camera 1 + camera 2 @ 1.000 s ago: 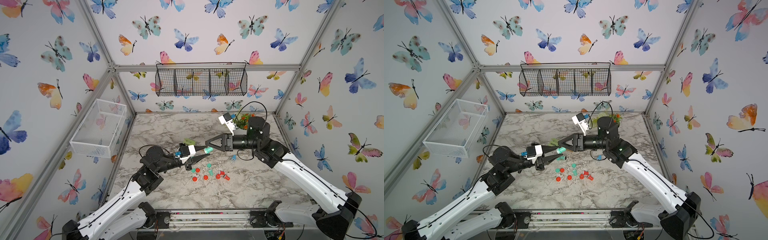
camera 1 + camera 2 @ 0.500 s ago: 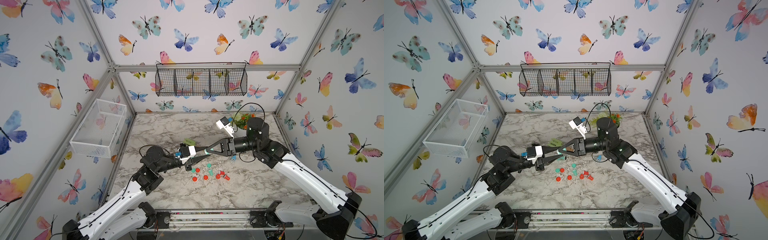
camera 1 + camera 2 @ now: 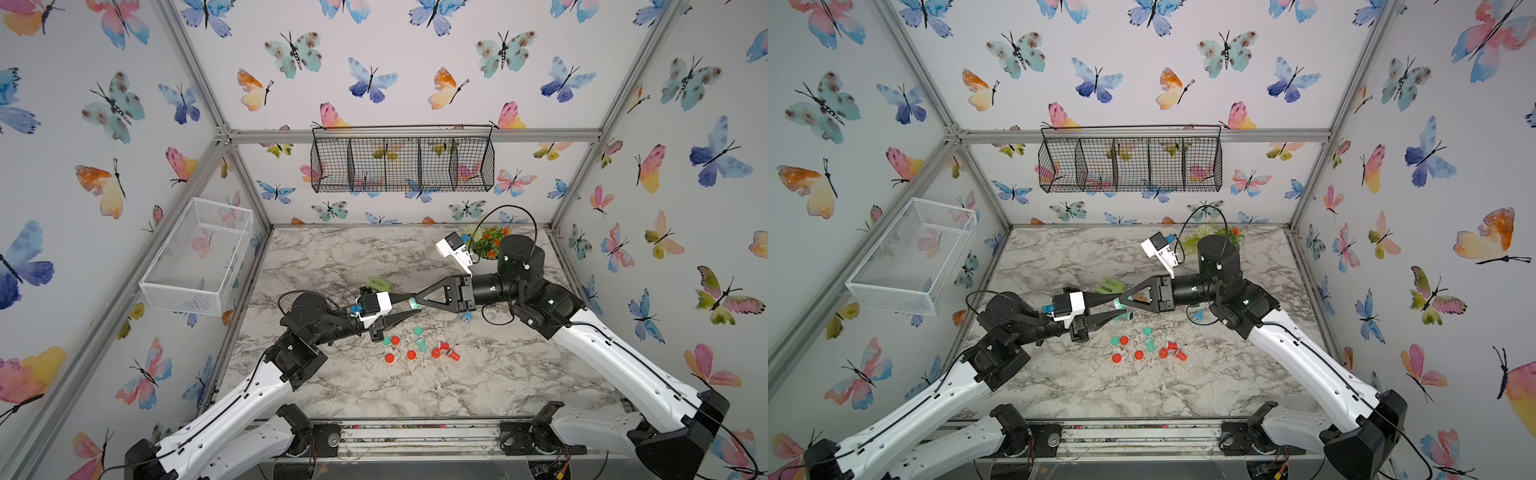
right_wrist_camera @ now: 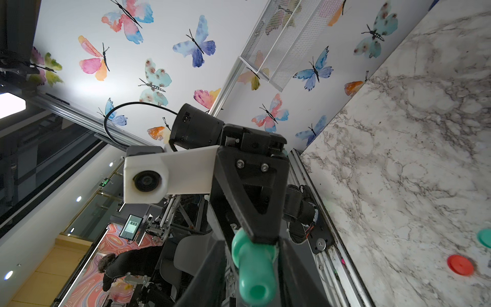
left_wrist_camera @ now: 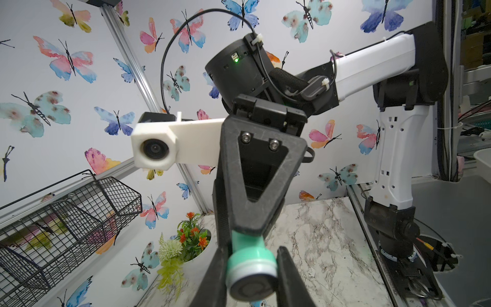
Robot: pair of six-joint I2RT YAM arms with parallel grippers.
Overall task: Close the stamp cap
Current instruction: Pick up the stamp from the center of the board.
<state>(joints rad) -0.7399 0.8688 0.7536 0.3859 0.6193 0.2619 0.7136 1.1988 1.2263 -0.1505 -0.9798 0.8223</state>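
My left gripper is covering the stamp's wide end [image 5: 251, 273], where the cap goes. So it should open and move back while my right gripper keeps hold of the stamp's handle [image 4: 256, 278].
A teal stamp [image 3: 412, 305] [image 3: 1120, 306] hangs in the air over the middle of the marble table, held between both grippers, which meet tip to tip. My left gripper [image 5: 251, 279] [image 3: 415, 304] is shut on the stamp's wide end [image 5: 249, 265], which shows a white ring and a dark round face. My right gripper [image 4: 255, 276] [image 3: 1122, 301] is shut on the stamp's narrow hollow handle [image 4: 253, 271]. Whether a cap sits on the wide end I cannot tell.
Several loose red and teal caps and stamps [image 3: 415, 345] lie on the table just below the grippers. A small blue piece [image 3: 467, 318] and a green item [image 3: 378, 284] lie nearby. A flower pot [image 3: 486, 243] stands at the back right. A black wire basket [image 3: 401, 164] and a white mesh basket [image 3: 199, 257] hang on the walls.
The right gripper came in toward the left one and its jaws narrowed onto the stamp's handle. The left arm stayed where it was, still shut.
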